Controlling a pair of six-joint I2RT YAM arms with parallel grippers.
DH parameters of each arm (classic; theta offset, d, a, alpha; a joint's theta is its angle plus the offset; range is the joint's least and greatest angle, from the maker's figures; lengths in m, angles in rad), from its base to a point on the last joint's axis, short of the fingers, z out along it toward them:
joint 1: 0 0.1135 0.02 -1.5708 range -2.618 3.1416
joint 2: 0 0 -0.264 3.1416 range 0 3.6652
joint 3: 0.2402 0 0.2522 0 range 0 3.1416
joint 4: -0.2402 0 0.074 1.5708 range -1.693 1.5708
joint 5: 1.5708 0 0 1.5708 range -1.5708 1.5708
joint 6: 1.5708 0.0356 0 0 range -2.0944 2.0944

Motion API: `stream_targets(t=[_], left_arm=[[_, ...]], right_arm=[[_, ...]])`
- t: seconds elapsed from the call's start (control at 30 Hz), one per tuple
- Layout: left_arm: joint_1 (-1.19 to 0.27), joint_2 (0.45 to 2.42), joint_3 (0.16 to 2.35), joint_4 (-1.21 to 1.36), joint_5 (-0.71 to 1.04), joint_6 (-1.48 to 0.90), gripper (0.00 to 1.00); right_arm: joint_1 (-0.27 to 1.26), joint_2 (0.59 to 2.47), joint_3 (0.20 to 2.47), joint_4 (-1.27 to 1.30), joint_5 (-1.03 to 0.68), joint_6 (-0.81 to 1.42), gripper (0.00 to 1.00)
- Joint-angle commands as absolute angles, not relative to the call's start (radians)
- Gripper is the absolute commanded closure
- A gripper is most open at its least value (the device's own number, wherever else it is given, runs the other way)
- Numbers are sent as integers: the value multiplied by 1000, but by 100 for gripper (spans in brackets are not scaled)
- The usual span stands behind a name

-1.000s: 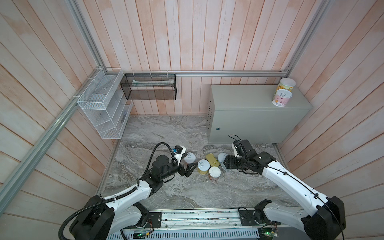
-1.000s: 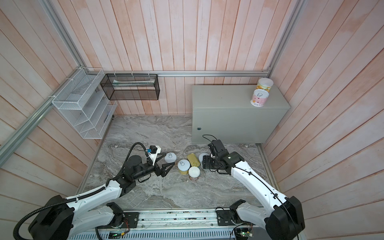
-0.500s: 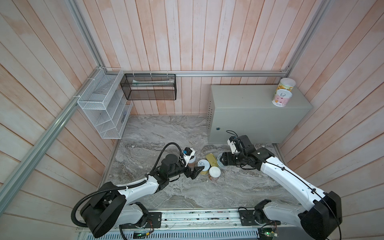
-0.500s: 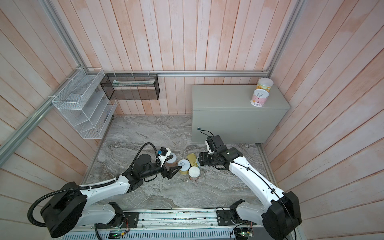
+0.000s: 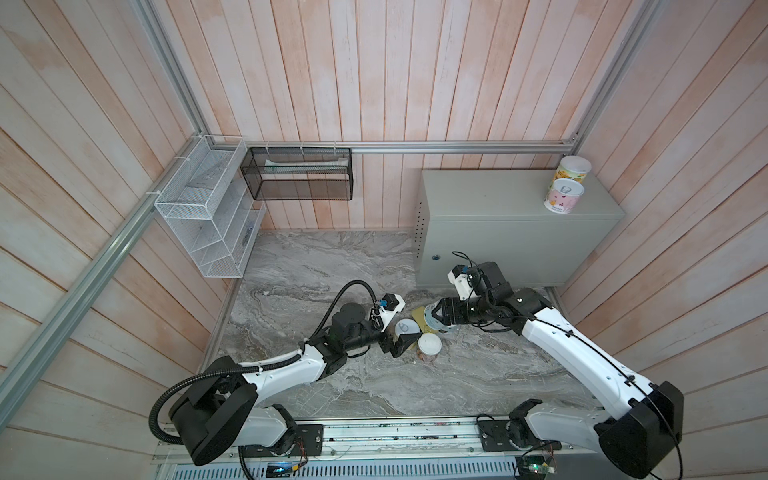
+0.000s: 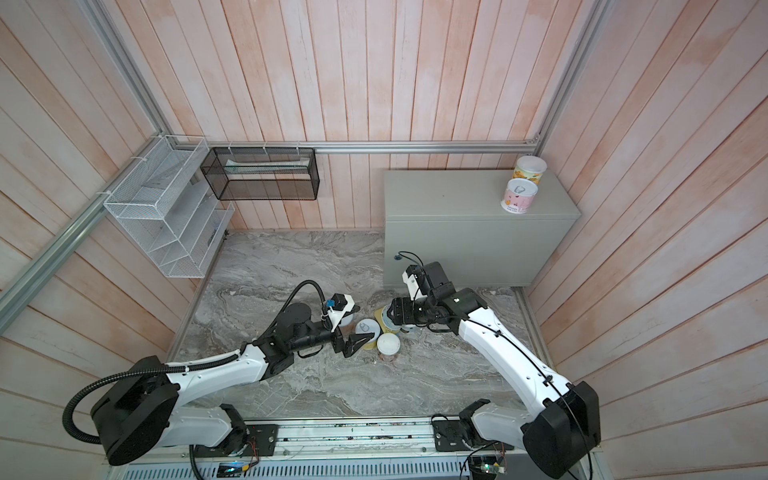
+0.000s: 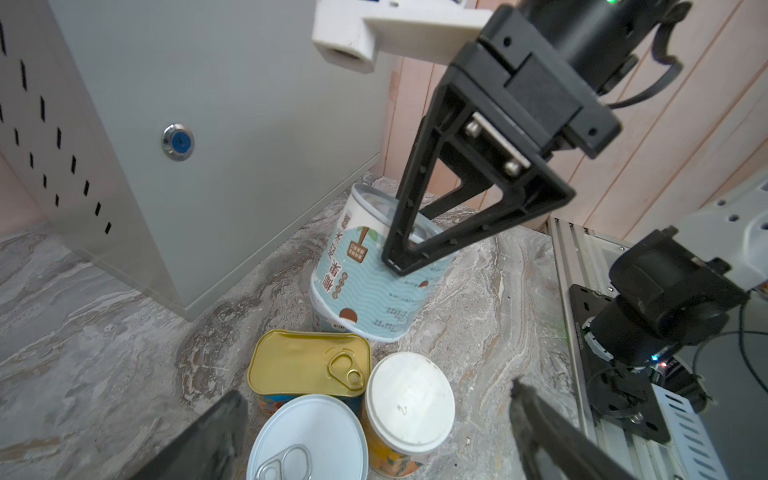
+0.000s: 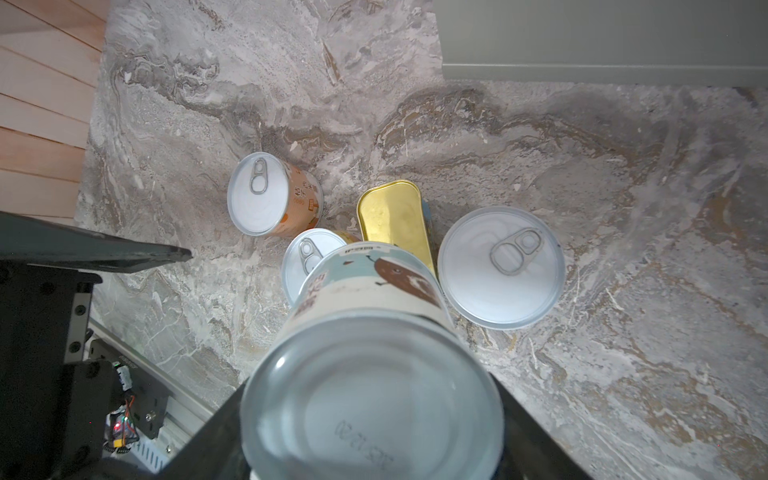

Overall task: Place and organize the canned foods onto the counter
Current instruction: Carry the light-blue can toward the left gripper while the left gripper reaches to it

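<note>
The teal wave can's free body point(image 7: 345, 276) is in line with my left gripper's open fingers. I keep going toward the raised can point(image 7: 376, 281) until the fingers close around it.
My right gripper point(image 5: 435, 321) is shut on a round can with a teal wave label point(image 7: 374, 278), held tilted just above another silver-topped can point(image 8: 500, 266) on the marbled slab. My left gripper point(image 7: 374, 436) is open, its fingers either side of a silver-topped can point(image 7: 307, 440) and a white-lidded can point(image 7: 409, 401). The gold-topped rectangular can point(image 7: 309, 361) stands right behind those two. An orange-labelled can point(image 8: 259, 193) stands apart beyond them. Two cans, a yellow one point(image 5: 573, 168) and a pink one point(image 5: 564, 195), stand at the right end of the counter point(image 5: 498, 199).
The counter's front with its round lock point(image 7: 178, 142) rises close behind the cans. A white wire basket point(image 5: 208, 220) and a black mesh basket point(image 5: 299, 174) hang on the wooden walls at left. An aluminium rail point(image 5: 374, 436) runs along the slab's near edge.
My left arm has reached right until its open fingers flank the cans. My right gripper has shifted slightly left, with the teal can now lifted and tilted.
</note>
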State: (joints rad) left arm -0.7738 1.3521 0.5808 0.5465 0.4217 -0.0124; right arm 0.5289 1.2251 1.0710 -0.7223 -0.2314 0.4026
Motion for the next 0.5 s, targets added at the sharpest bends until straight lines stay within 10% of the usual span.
stream_targets(t=[0.0,0.47], left_arm=[[-781,1385,626,580,467,44,0],[-798,1532,769,580,564,99,0]], right_arm=[[527,1221,1126,-715,-288,384,52],[527,1215,1135,-725,-376,365,54]])
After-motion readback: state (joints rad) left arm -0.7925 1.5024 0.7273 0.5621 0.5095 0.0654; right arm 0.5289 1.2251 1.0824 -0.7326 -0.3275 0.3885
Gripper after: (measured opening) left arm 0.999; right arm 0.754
